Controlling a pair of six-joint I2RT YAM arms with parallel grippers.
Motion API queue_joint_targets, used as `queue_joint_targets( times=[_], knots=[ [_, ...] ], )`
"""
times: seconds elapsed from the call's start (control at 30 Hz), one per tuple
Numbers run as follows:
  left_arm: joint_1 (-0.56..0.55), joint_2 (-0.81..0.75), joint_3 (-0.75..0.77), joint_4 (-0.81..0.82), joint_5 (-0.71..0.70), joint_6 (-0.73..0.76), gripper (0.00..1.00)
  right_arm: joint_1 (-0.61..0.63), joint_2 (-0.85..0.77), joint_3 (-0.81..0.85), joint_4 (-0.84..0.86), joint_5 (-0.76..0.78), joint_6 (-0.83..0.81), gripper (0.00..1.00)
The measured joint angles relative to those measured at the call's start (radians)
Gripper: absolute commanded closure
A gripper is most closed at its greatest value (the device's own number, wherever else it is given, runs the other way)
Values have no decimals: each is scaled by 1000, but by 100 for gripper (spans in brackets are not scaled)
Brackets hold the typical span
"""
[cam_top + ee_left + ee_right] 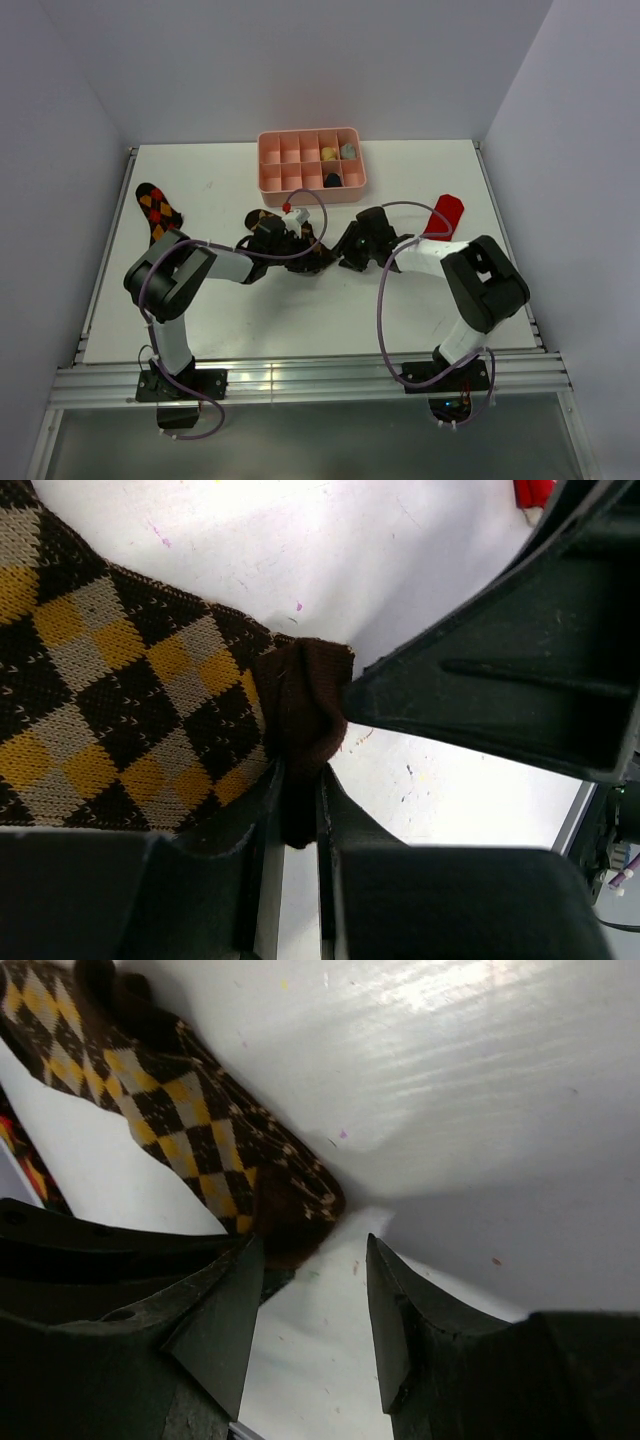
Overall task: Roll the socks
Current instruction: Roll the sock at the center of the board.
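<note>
The socks' dark brown end (303,702) bunches crooked in my left gripper, so my right gripper should hold that end's far edge (325,652) while my left gripper retakes that end's near corner.
The tan argyle sock (120,710) (262,217) lies mid-table, partly under both grippers. My left gripper (300,777) is shut on its dark brown end (300,695), which bunches up between the jaws. My right gripper (312,1252) faces it from the right (348,250), open, with the dark brown end between its fingertips. The same dark brown end (295,1205) of the sock lies right at its left finger (235,1290). The red-orange argyle sock (157,208) lies flat at the far left. The plain red sock (443,215) lies at the right, beside the right arm.
A pink compartment tray (275,160) with a few small items in its right cells stands at the back centre. White walls close in the table on three sides. Cables loop over both arms near the grippers.
</note>
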Motion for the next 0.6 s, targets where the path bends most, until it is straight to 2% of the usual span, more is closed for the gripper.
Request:
queue_joint_targets(
  times=[0.17, 0.27, 0.37, 0.4, 0.47, 0.5, 0.57, 0.6],
  knots=[
    [3, 3, -3, 8, 9, -5, 100, 0, 41, -3, 82, -18, 52, 48],
    [5, 7, -3, 16, 18, -7, 100, 0, 60, -14, 127, -29, 82, 52],
    [6, 10, -5, 23, 23, -11, 100, 0, 62, -19, 137, -30, 90, 65],
    [6, 12, -5, 26, 25, -16, 100, 0, 62, -19, 137, -30, 92, 75],
    [6, 13, -5, 27, 28, -22, 100, 0, 63, -19, 137, -28, 92, 85],
    [6, 13, -5, 27, 29, -23, 100, 0, 63, -19, 135, -26, 90, 93],
    [6, 13, -5, 28, 29, -23, 90, 0, 63, -18, 127, -23, 85, 100],
    [6, 13, -7, 31, 29, -23, 84, 0, 63, -15, 119, -21, 84, 100]
  ],
)
